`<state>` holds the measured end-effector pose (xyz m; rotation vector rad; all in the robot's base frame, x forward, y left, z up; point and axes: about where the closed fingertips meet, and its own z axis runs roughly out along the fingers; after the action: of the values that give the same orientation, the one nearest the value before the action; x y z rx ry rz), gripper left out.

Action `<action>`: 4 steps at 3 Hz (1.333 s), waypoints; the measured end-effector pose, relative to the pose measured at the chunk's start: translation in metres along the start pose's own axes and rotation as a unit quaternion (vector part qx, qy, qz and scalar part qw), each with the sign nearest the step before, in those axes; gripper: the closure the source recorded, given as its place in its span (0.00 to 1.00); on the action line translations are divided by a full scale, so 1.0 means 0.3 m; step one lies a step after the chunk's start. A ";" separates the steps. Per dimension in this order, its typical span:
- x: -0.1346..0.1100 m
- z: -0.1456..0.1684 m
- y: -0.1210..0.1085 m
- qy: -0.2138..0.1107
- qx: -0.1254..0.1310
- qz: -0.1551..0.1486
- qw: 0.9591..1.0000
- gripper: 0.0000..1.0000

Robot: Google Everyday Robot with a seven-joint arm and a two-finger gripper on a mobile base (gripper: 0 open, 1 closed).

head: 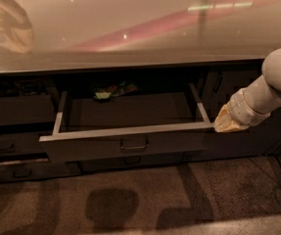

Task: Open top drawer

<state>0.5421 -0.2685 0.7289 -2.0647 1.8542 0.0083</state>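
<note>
Next, my gripper comes in behind the front rim (pixel 191 120) and pulls the drawer further open, because my gripper is outside the top drawer's front corner (pixel 210 126).
The top drawer (pixel 130 148) stands pulled well out from under the counter, showing a dark tray with a small green and dark object (pixel 111 91) at its back. Its grey front carries a small bail handle (pixel 133 145) in the middle. My gripper (pixel 226 123) is at the right end of the drawer's front rim, at the tip of the white arm (pixel 272 84) that comes in from the right. It sits right beside the front corner, and whether it touches the rim does not show.
A glossy counter top (pixel 130 28) with light reflections spans the view above the drawer. Slimmer drawer fronts (pixel 17 146) sit to the left, one with a handle (pixel 21 172) lower down. Carpet (pixel 140 204) covers the floor in front.
</note>
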 end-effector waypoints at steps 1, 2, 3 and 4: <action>0.029 0.030 -0.020 -0.006 -0.019 0.021 1.000 1.00; -0.130 0.042 -0.103 -0.001 -0.039 0.001 0.999 1.00; -0.326 0.062 -0.195 0.011 -0.056 -0.035 0.998 1.00; -0.325 0.063 -0.195 0.011 -0.056 -0.035 0.998 1.00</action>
<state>0.5894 -0.1656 0.7505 -2.2124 1.8317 0.0744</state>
